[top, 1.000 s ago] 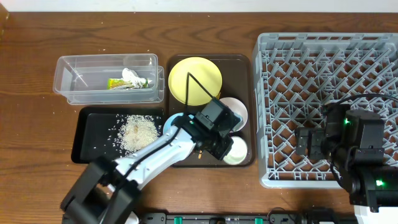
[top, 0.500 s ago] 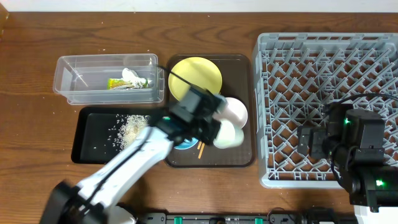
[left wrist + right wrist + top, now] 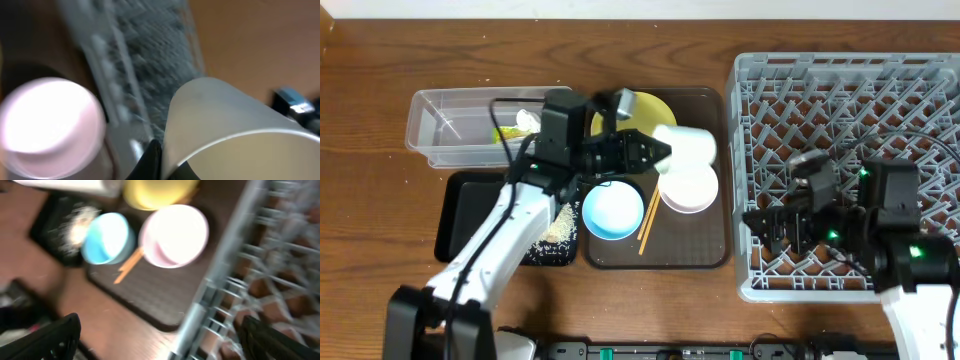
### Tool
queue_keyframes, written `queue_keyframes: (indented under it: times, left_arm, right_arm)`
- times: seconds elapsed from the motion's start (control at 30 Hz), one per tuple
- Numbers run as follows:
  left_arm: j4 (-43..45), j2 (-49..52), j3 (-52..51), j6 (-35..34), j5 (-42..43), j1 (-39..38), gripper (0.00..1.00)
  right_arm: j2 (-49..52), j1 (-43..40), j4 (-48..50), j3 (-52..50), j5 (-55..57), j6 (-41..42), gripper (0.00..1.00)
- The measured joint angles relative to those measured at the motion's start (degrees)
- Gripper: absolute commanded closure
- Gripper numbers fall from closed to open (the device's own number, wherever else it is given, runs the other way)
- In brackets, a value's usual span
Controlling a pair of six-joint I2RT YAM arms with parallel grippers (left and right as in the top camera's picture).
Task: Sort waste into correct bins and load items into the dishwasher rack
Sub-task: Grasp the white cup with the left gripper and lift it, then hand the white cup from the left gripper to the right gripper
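Note:
I should take the cup's loose end [image 3: 706, 148] with my right gripper, because the grey rack [image 3: 845, 120] lies on that gripper's side and my left gripper is holding the small white cup.
My left gripper [image 3: 658, 152] is shut on the small white cup [image 3: 686, 143] and holds it on its side above the brown tray, over the yellow plate's [image 3: 642, 104] right edge. The cup fills the lower right of the left wrist view [image 3: 235, 125], one finger against its wall. The white bowl [image 3: 688, 187], the light blue bowl [image 3: 613, 210] and the chopsticks [image 3: 648, 222] lie on the brown tray below. My right gripper [image 3: 775, 222] is open and empty over the left edge of the grey rack [image 3: 850, 110]. The right wrist view shows both bowls [image 3: 175, 235] [image 3: 107, 237] and the chopsticks [image 3: 127, 265].
The clear tub [image 3: 450, 125] at the back left holds the green-and-orange wrapper [image 3: 506, 133] and the white scrap [image 3: 527, 120]. The black tray [image 3: 470, 215] in front of it holds rice grains [image 3: 558, 226]. The dark brown tray [image 3: 705, 255] lies between these bins and the rack.
My left gripper has lifted the cup from the tray's front right and swung it back towards the plate. My right arm has reached left to the rack's left edge.

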Motion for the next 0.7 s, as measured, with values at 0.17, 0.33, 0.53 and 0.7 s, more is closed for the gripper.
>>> queue_keyframes:
  times: [0.17, 0.33, 0.53, 0.7]
  left_arm:
    - [0.59, 1.49, 0.00, -2.19, 9.29, -1.99, 0.94]
    - [0.74, 1.49, 0.00, -3.04, 12.15, -4.13, 0.94]
    - [0.85, 1.49, 0.00, -3.17, 13.03, -5.22, 0.94]
    - [1.33, 1.49, 0.00, -4.70, 13.79, -5.66, 0.94]
  right_arm:
    - [6.01, 0.00, 4.87, 0.00, -10.29, -4.46, 0.01]
    - [10.60, 0.00, 10.54, 0.00, -19.34, -6.23, 0.01]
    - [12.57, 0.00, 14.60, 0.00, -29.03, -6.86, 0.01]
    - [12.57, 0.00, 15.32, 0.00, -32.92, -6.86, 0.02]
